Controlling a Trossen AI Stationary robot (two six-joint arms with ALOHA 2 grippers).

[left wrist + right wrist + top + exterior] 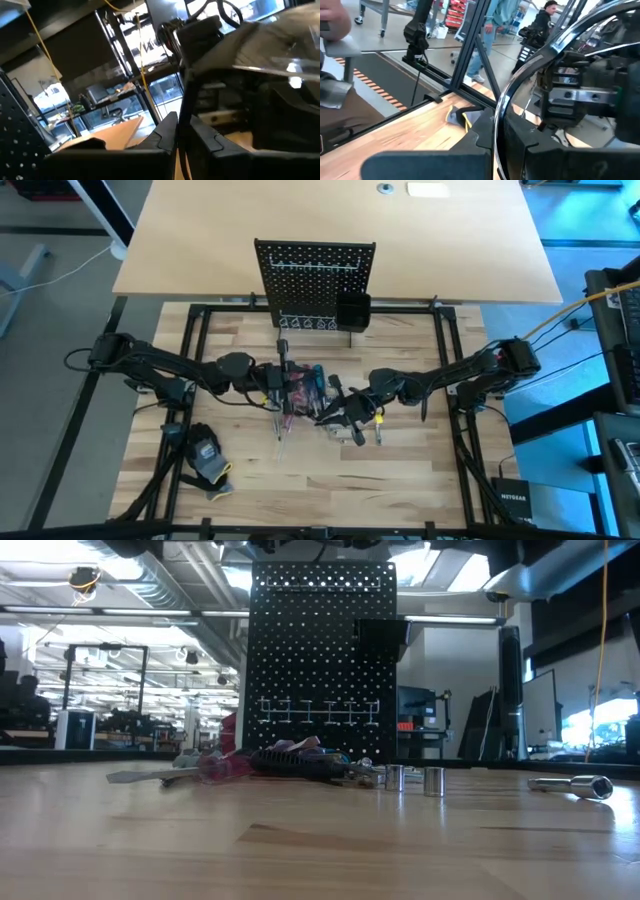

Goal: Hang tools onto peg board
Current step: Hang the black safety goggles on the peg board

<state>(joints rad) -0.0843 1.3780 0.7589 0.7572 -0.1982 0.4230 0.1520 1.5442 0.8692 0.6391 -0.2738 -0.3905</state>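
Observation:
My right gripper pinches the black safety goggles (496, 126) at a slant, so it should open, square up and retake the goggles (502, 98) before my left gripper opens.
The black peg board (315, 275) stands upright at the table's far middle, with wire hooks (308, 323) and a small bin (352, 310). A heap of tools (305, 392) with red and blue handles lies on the table in front of it, with silver bits (410, 778) beside it. My left gripper (288, 378) and right gripper (335, 408) face each other above the heap. Each is shut on a thin part of black safety goggles. Whether both hold the same goggles I cannot tell. My left gripper pinches a thin dark part of its goggles between its two fingertips (167, 134). The goggles reach from the fingers on toward the other arm, clear of the table. My right gripper pinches the thin shiny frame of its goggles between its two fingertips (482, 135). The fingers lie about level. The frame rises from them in a curve toward the left arm's gripper, lifted off the table.
A black-and-yellow glove (205, 460) lies near the table's front left. A silver socket bar (575, 783) lies to the right in the low view. A dark metal frame (190, 360) borders the wooden top. People stand in the room beyond (540, 25).

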